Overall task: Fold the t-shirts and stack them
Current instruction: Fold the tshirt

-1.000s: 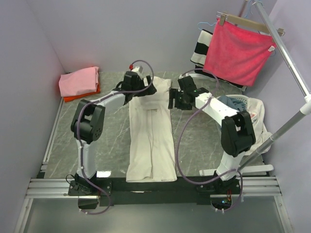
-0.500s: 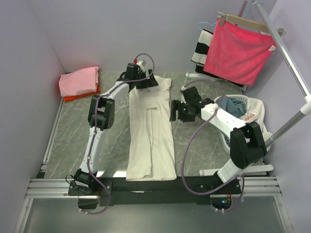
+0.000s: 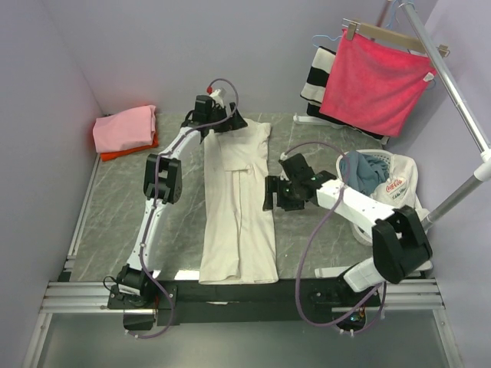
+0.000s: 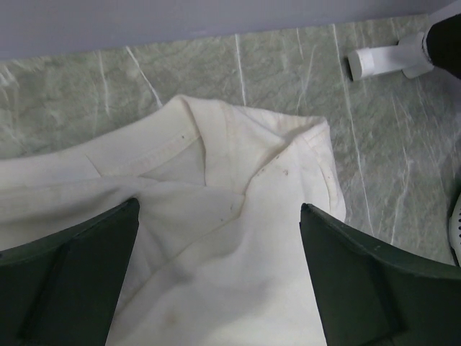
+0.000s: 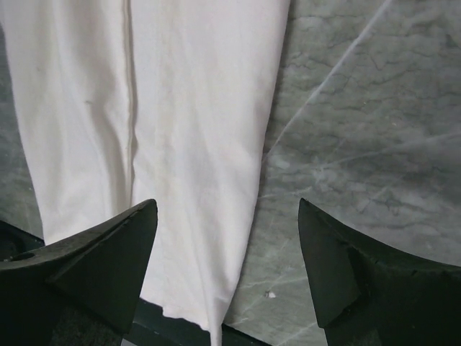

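Observation:
The hem corner of the folded cream t-shirt pokes out over the edge of the table. My right gripper should keep going there and close on the hem corner.
The cream t-shirt lies on the table folded lengthwise into a long narrow strip, collar end far, hem at the near edge. My left gripper is open, over the collar end, holding nothing. My right gripper is open, just above the shirt's right edge about halfway along, holding nothing. The pink t-shirt lies folded on top of the orange-red one at the far left.
A white laundry basket with blue cloth stands at the right. A bright red cloth on a wooden hanger and a striped cloth hang on a metal rack at the back right. Walls close in left and behind.
My left gripper has reached farther back to the collar end. My right gripper has drawn nearer along the shirt's right edge. The shirt lies as before.

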You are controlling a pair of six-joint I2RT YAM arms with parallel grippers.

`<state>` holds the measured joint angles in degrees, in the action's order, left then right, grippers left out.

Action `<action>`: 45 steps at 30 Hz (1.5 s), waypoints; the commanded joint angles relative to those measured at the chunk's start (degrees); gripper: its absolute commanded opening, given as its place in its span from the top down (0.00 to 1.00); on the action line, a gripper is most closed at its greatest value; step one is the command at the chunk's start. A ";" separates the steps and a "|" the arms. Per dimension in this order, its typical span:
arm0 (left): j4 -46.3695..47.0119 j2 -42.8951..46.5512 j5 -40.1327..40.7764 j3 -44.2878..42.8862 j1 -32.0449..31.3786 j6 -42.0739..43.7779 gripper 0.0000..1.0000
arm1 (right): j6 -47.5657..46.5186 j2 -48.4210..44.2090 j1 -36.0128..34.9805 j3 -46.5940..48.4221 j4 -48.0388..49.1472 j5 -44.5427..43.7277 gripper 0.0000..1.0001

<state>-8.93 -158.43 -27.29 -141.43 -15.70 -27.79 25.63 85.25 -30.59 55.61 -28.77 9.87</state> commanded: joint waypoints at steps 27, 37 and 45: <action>2.70 102.22 29.20 106.76 -18.12 -15.26 0.01 | 7.86 -30.85 -3.33 -25.20 0.47 6.21 0.13; -17.34 116.95 40.64 116.90 -38.33 -37.94 0.01 | 14.89 -33.05 -11.41 -31.97 3.02 8.06 0.17; -25.33 109.66 44.07 118.04 -53.78 -52.52 0.01 | 19.02 -31.99 -15.20 -34.26 5.92 8.33 0.18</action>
<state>-28.27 -45.80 12.73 -24.05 -61.95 -70.24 41.85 53.28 -44.18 22.46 -26.00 17.67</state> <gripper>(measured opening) 0.995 0.822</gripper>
